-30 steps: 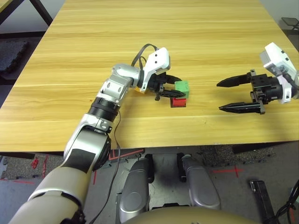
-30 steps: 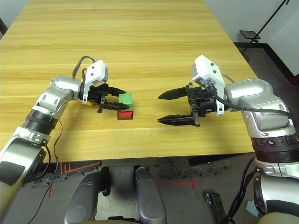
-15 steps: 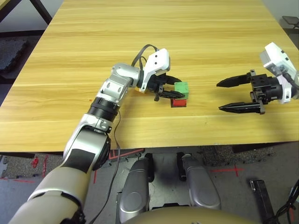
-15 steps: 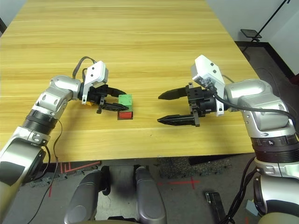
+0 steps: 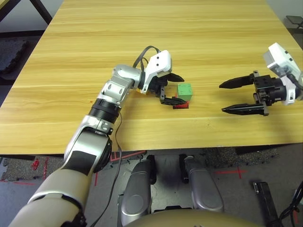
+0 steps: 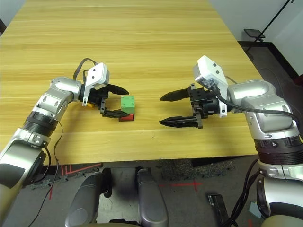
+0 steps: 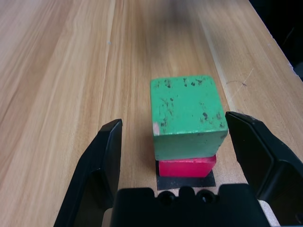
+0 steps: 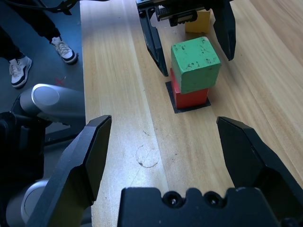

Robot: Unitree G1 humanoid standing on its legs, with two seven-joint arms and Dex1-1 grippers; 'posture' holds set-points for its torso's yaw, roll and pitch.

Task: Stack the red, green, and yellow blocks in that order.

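Observation:
The stack (image 5: 183, 96) should stay standing when I lower the yellow block onto it, because the green block's flat top (image 5: 184, 87) sits level and is only slightly crooked.
The green block (image 7: 187, 111) sits on top of the red block (image 7: 186, 167), a little askew, and the red one rests on a flat black square patch (image 7: 184, 182). My left gripper (image 5: 183, 89) is open, with one finger on each side of the green block and a gap to both. The yellow block (image 8: 198, 21) lies on the table just behind the left gripper's wrist, mostly hidden by it in the eye views. My right gripper (image 6: 162, 110) hovers open to the right of the stack, well apart from it, pointing at it.
The wooden table (image 5: 189, 33) stretches wide beyond the stack. Its front edge (image 6: 142, 158) runs close below both arms. A grey cable (image 5: 142, 54) loops off the left wrist. A person's shoes (image 8: 19, 71) stand on the floor beside the table.
My left gripper has opened and let go of the green block, which now rests on the red one. The right arm has not moved.

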